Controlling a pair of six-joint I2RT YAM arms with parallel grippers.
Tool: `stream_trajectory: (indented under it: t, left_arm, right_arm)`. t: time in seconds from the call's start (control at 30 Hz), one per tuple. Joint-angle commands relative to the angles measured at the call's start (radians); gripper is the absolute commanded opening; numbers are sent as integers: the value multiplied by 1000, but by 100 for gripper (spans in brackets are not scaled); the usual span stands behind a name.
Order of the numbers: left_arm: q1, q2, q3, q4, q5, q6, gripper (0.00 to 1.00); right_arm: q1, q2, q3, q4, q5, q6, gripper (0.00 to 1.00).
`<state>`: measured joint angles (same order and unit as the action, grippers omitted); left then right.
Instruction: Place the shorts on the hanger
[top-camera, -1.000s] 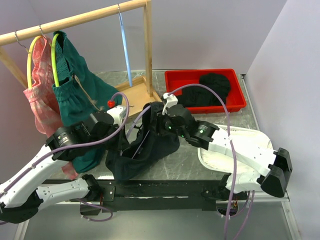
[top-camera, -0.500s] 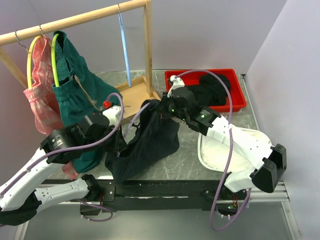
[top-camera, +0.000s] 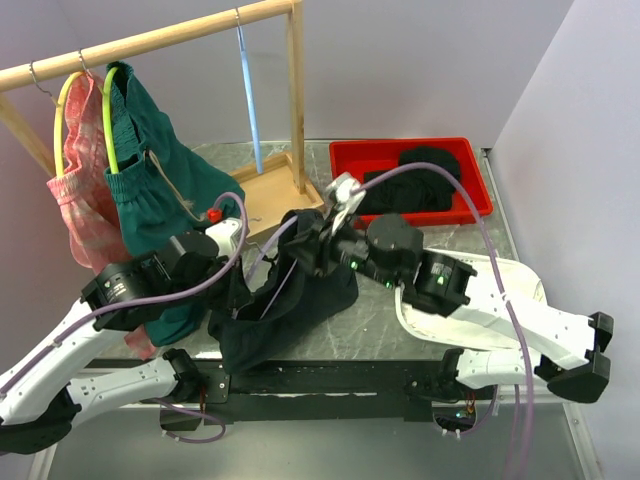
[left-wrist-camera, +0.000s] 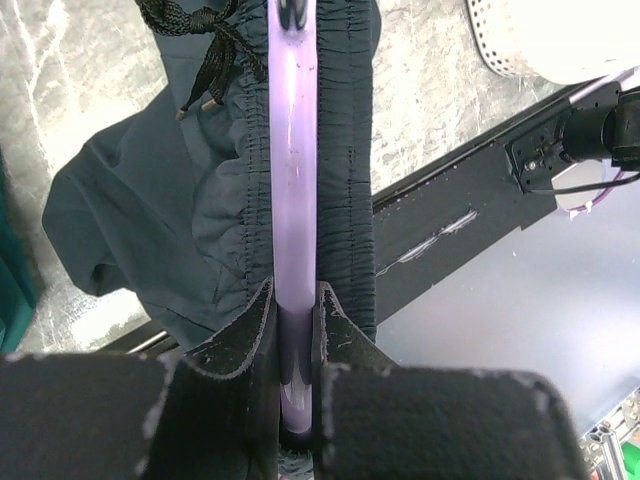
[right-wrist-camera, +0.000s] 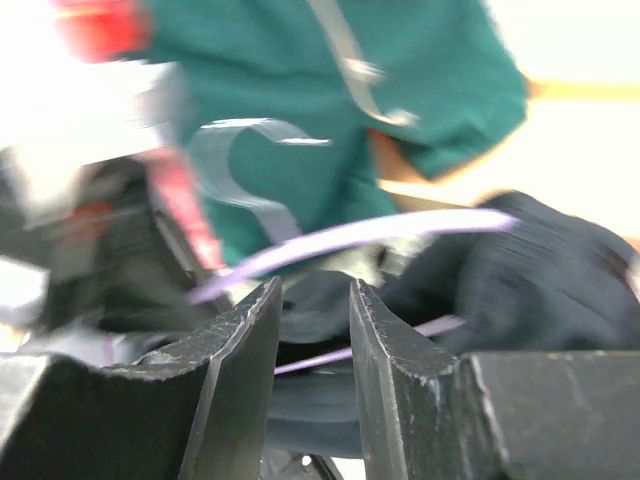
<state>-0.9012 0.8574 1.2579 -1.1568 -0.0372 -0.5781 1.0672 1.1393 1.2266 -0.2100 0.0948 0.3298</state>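
The robot's left gripper is holding only the lavender hanger's bar (left-wrist-camera: 295, 240), next to the shorts' loose waistband, so it should open and pinch the waistband together with the hanger's end (left-wrist-camera: 296, 400).
The black shorts (top-camera: 300, 305) hang bunched over the table's front, draped around the lavender hanger (left-wrist-camera: 293, 150). In the left wrist view the hanger's bar runs straight up from the jaws, with the gathered waistband (left-wrist-camera: 352, 170) on both sides of it. My left gripper (left-wrist-camera: 293, 300) is shut on that bar, and in the top view it (top-camera: 238, 290) sits at the shorts' left edge. My right gripper (top-camera: 308, 250) is at the shorts' upper edge. Its view is blurred: the jaws (right-wrist-camera: 313, 295) stand apart, with dark fabric and the hanger (right-wrist-camera: 380, 232) beyond them and nothing pinched.
A wooden rack (top-camera: 296, 100) at the back left carries green shorts (top-camera: 150, 180), pink shorts (top-camera: 85, 200) and a light blue hanger (top-camera: 250, 100). A red bin (top-camera: 475, 208) with a black garment (top-camera: 430, 170) stands at the back right. A white basket (top-camera: 500, 300) lies under the right arm.
The right gripper lifted the shorts' top edge toward the back, then let go and rose. The shorts sag lower. The left gripper kept its hold on the hanger.
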Motion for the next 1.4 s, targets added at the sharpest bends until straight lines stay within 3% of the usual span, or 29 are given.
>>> stream_trajectory:
  t: [0.0, 0.57, 0.83, 0.93, 1.0, 1.03, 1.1, 1.17, 1.2, 1.3, 1.37]
  left_arm:
    - [-4, 3, 21, 77, 28, 11, 1]
    - [-4, 31, 69, 78, 68, 38, 1]
    - [-4, 22, 109, 92, 51, 40, 1]
    - [-4, 22, 106, 98, 54, 40, 1]
    - [-4, 22, 100, 98, 56, 44, 1]
    - [-5, 22, 98, 101, 46, 44, 1]
    - [-4, 26, 109, 92, 42, 37, 1]
    - [-5, 32, 130, 69, -50, 24, 18]
    - [-5, 31, 136, 65, -64, 23, 36]
    - [-4, 29, 153, 59, -72, 18, 46]
    - [-4, 28, 161, 55, -78, 18, 65]
  right_arm:
    - [103, 37, 62, 72, 60, -190, 41]
    - [129, 243, 200, 63, 66, -308, 45]
    - [129, 278, 177, 95, 60, -311, 45]
    - [128, 280, 172, 110, 74, -313, 39]
    - [129, 264, 157, 133, 91, -313, 23]
    - [129, 254, 154, 139, 95, -314, 9]
    - [129, 244, 140, 159, 108, -319, 0]
    - [129, 224, 119, 178, 115, -321, 0]
    - [131, 218, 113, 193, 128, -321, 0]
    - [129, 200, 90, 208, 132, -321, 0]
    - [131, 189, 77, 208, 144, -321, 0]
